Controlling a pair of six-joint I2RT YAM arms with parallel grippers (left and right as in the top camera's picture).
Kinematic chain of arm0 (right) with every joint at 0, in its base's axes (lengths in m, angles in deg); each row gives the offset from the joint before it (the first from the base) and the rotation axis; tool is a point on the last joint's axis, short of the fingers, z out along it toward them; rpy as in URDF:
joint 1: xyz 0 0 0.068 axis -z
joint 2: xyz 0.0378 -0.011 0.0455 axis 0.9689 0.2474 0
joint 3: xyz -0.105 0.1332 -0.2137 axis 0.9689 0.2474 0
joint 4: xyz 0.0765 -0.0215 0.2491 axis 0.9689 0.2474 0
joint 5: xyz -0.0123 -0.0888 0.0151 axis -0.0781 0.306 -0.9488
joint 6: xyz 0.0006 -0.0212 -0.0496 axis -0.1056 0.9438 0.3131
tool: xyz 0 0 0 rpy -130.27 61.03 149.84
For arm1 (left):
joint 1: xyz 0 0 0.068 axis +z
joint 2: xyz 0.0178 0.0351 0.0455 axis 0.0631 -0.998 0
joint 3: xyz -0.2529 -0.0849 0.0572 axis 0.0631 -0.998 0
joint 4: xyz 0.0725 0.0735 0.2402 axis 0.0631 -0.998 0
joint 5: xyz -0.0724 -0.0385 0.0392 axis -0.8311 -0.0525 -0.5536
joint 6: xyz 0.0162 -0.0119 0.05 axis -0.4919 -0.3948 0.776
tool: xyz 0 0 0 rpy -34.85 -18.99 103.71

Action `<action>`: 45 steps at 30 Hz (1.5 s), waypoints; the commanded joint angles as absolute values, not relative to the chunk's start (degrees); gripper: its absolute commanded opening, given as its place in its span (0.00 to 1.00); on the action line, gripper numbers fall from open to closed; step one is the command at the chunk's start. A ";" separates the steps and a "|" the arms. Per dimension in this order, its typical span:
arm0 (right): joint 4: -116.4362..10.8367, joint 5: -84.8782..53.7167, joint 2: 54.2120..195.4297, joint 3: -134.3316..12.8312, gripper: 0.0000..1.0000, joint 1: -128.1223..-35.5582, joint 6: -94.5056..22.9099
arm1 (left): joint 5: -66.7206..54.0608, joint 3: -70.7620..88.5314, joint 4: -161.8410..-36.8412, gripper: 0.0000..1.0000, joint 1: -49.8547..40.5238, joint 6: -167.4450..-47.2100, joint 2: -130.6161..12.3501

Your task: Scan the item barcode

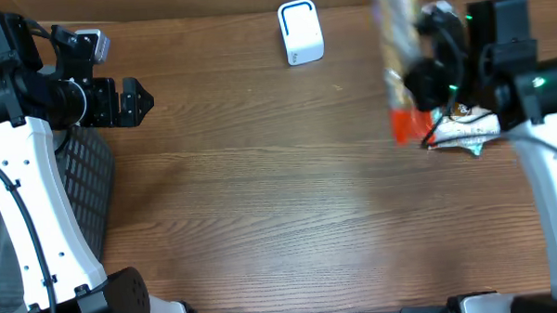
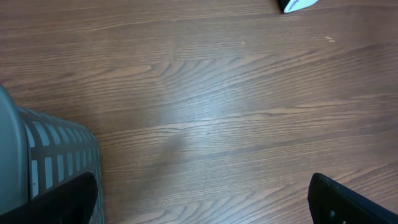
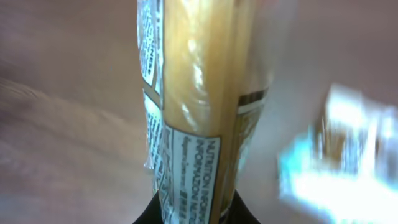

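Observation:
The long packet [image 1: 403, 78] is hanging by clear table [image 1: 424, 176] next to the white and blue packet. I should keep lowering the long packet there with my right gripper until it lies flat.
The item is a long clear packet [image 1: 398, 64] with yellowish contents and an orange lower end, held upright and blurred at the right of the overhead view. My right gripper [image 1: 426, 82] is shut on it. In the right wrist view the packet [image 3: 193, 106] fills the middle, its nutrition label facing me, pinched at the bottom between the two dark fingers [image 3: 244, 214]; no barcode shows. The white scanner [image 1: 300, 32] stands at the table's back, left of the packet, its edge in the left wrist view [image 2: 298, 4]. My left gripper [image 1: 135, 101] hangs open and empty at the far left [image 2: 205, 205].
A grey slatted basket [image 1: 84, 177] sits under the left arm, its corner in the left wrist view [image 2: 43, 155]. Another crinkled white and blue packet [image 1: 468, 131] lies on the table below the right gripper, blurred in the right wrist view [image 3: 342, 168].

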State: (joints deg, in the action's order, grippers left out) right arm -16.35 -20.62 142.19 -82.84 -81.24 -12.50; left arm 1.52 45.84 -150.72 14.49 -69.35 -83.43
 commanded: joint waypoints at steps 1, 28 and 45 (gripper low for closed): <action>-15.63 -22.63 144.72 -79.65 0.04 -78.00 -15.32 | 0.86 46.11 -150.56 0.99 14.36 -68.08 -83.49; -14.34 -9.25 160.68 -72.94 0.78 -72.23 -12.30 | 0.86 46.11 -150.58 0.99 14.36 -68.08 -83.49; 11.41 -35.31 156.13 -135.53 1.00 -73.15 -23.97 | 0.86 46.11 -150.58 1.00 14.36 -68.08 -83.49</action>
